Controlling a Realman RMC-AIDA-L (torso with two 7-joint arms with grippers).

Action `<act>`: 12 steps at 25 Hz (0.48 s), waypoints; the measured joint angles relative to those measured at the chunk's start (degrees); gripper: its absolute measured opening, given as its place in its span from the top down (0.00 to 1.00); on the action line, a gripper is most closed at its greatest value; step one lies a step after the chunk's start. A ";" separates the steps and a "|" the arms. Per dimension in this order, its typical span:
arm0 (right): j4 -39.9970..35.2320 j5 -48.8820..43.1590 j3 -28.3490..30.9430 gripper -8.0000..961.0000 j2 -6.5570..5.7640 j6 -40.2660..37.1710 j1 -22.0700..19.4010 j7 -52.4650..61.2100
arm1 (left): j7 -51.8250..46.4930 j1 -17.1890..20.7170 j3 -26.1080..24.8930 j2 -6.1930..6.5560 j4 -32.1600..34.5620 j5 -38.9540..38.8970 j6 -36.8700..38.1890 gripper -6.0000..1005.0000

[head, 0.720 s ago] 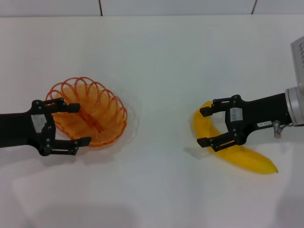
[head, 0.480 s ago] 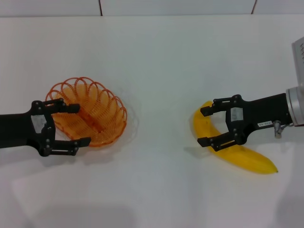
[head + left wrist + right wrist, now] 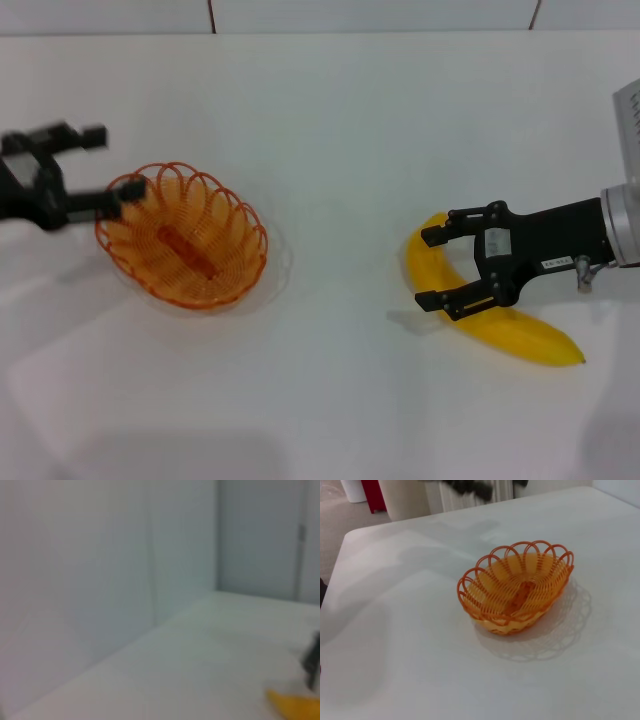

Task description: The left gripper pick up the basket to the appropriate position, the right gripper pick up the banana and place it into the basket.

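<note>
The basket's rim (image 3: 143, 177) is below my left gripper, which points level with its fingers spread flat. Next, I turn the gripper and tip it down to pinch the basket's rim.
The orange wire basket (image 3: 185, 237) sits on the white table at the left, and it also shows in the right wrist view (image 3: 517, 595). My left gripper (image 3: 118, 160) is open and blurred at the basket's far left rim, with its nearer fingertip just over the rim. It shows as a dark blur in the right wrist view (image 3: 470, 486). The yellow banana (image 3: 515, 330) lies at the right, and its tip shows in the left wrist view (image 3: 295, 707). My right gripper (image 3: 424, 268) is open, with its fingers straddling the banana's upper end.
The white table (image 3: 330, 150) ends at a wall along the back. A grey-white part of my right arm shows at the far right.
My left gripper has swung away from the basket's near left side, back and to the left, still open. The basket, the banana and my right gripper have not moved.
</note>
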 joint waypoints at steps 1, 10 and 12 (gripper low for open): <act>0.00 0.00 0.00 0.07 0.00 0.02 0.02 0.00 | -0.88 0.00 -0.52 0.00 0.51 0.00 -0.13 0.12; 0.06 0.00 -0.19 0.07 0.03 0.63 0.17 0.00 | -26.94 -5.84 -6.33 5.17 3.55 10.92 -6.04 0.12; 0.19 0.00 -0.24 0.07 0.06 1.28 0.24 0.00 | -29.25 -7.96 -6.46 6.18 2.36 14.62 -6.08 0.11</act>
